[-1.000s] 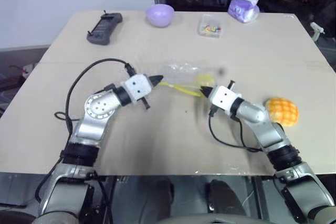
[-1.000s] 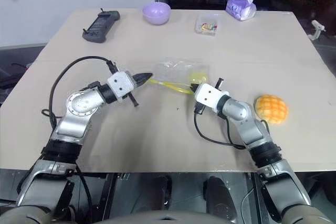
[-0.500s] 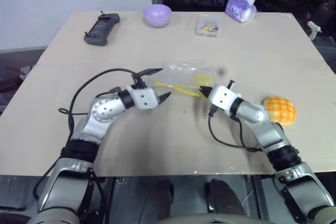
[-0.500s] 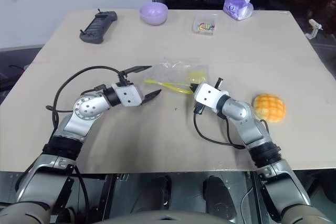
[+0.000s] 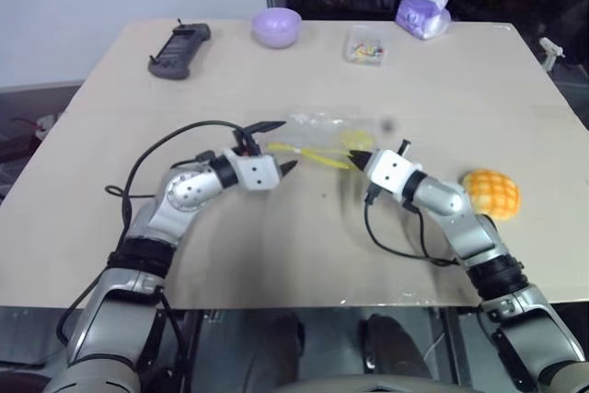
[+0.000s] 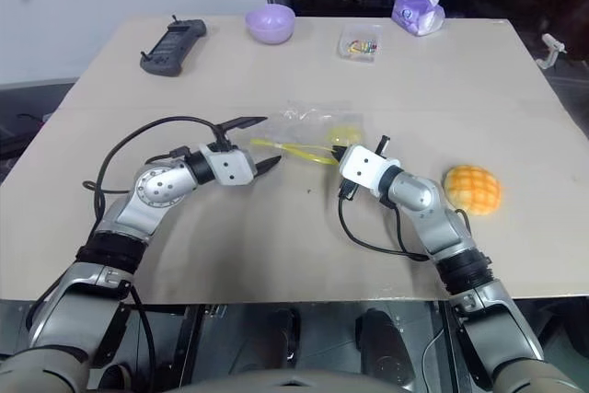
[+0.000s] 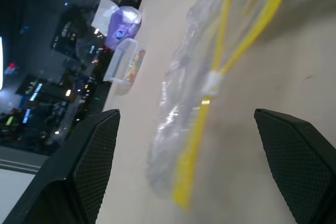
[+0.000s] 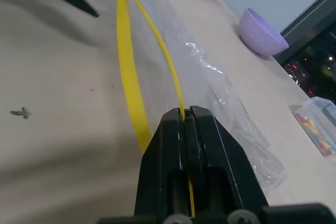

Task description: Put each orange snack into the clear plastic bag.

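Note:
My right gripper is busy holding the thin yellow edge of the bag's opening [image 8: 177,90] in a pinch. My left gripper should pick up the strip's white joint [image 7: 212,83], so that my right gripper is free for the orange snack.
The clear plastic bag [image 5: 324,132] lies crinkled at the table's middle, its yellow strip [image 5: 308,154] running between my two grippers. My left gripper [image 5: 279,146] is open, one finger on each side of the strip's left end, touching nothing. My right gripper [image 5: 359,161] is shut on the strip's right end; in the right wrist view its fingertips [image 8: 185,115] pinch one thin yellow lip while the other lip [image 8: 130,93] lies apart on the table. The orange snack [image 5: 492,194], a grid-topped bun, rests on the table behind my right forearm, outside the bag.
Along the far edge stand a black handheld controller [image 5: 180,48], a lilac bowl [image 5: 278,26], a small clear box of colourful bits [image 5: 367,44] and a purple tissue pack [image 5: 425,12]. Black cables loop beside both wrists.
My left gripper, shut at the bag's left end a second ago, has opened and rolled, letting the strip go. The right gripper and the snack have stayed where they were.

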`<state>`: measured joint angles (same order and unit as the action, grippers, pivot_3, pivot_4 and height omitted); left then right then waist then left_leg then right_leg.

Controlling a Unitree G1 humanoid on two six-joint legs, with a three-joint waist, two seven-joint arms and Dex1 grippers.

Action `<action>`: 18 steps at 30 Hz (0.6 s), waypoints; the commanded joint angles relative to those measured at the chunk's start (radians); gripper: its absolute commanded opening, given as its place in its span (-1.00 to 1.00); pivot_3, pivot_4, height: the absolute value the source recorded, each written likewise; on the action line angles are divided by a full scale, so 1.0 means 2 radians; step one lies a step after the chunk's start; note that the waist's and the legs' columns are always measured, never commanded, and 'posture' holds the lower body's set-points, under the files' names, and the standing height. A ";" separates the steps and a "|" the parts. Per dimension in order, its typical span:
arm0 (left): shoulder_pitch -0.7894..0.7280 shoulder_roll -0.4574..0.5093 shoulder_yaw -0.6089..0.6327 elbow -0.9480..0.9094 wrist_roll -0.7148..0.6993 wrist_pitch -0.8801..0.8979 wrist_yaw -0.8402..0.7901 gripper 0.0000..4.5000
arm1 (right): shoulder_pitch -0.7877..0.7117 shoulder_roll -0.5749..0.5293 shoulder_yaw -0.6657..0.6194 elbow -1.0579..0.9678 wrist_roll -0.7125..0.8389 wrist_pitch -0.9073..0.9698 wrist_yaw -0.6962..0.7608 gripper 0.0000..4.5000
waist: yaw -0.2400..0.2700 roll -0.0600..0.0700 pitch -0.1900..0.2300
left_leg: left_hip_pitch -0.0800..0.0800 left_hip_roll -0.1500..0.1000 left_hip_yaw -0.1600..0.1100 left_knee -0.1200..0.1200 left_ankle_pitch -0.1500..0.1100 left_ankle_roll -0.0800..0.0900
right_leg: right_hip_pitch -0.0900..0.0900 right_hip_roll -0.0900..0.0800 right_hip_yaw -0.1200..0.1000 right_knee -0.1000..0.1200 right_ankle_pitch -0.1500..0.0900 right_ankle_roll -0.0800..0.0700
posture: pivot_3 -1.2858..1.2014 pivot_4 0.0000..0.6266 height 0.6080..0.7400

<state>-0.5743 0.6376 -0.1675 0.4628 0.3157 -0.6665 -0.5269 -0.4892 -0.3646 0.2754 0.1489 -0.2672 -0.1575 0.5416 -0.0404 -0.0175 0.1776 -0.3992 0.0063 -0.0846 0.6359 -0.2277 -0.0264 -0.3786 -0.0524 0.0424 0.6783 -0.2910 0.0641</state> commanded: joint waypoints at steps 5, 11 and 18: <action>-0.016 0.002 -0.008 0.015 0.015 -0.013 0.013 0.27 | 0.004 0.000 -0.002 -0.031 0.005 0.001 0.000 -1.00 | 0.000 0.000 0.000 | 0.000 0.000 0.000 0.000 0.000 0.000 | 0.000 0.000 0.000 0.000 0.000 0.000 | 0.03 -0.52 0.94; -0.022 0.001 -0.013 0.018 0.016 -0.014 0.016 -0.96 | 0.008 -0.001 -0.003 -0.033 0.013 0.002 0.008 -1.00 | 0.000 0.000 0.000 | 0.000 0.000 0.000 0.000 0.000 0.000 | 0.000 0.000 0.000 0.000 0.000 0.000 | 0.03 -0.52 0.94; -0.024 -0.005 -0.019 0.022 0.018 -0.020 0.022 -1.00 | 0.030 -0.011 -0.006 -0.059 0.059 0.055 0.065 -0.62 | 0.000 0.000 0.000 | 0.000 0.000 0.000 0.000 0.000 0.000 | 0.000 0.000 0.000 0.000 0.000 0.000 | 0.03 -0.52 0.94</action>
<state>-0.6056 0.6291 -0.2077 0.5103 0.3529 -0.6885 -0.5001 -0.4299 -0.3724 0.2754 0.0859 -0.1743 -0.0686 0.6508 -0.0406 -0.0176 0.1776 -0.3993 0.0063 -0.0848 0.6361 -0.2277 -0.0264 -0.3785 -0.0523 0.0423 0.6784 -0.2910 0.0641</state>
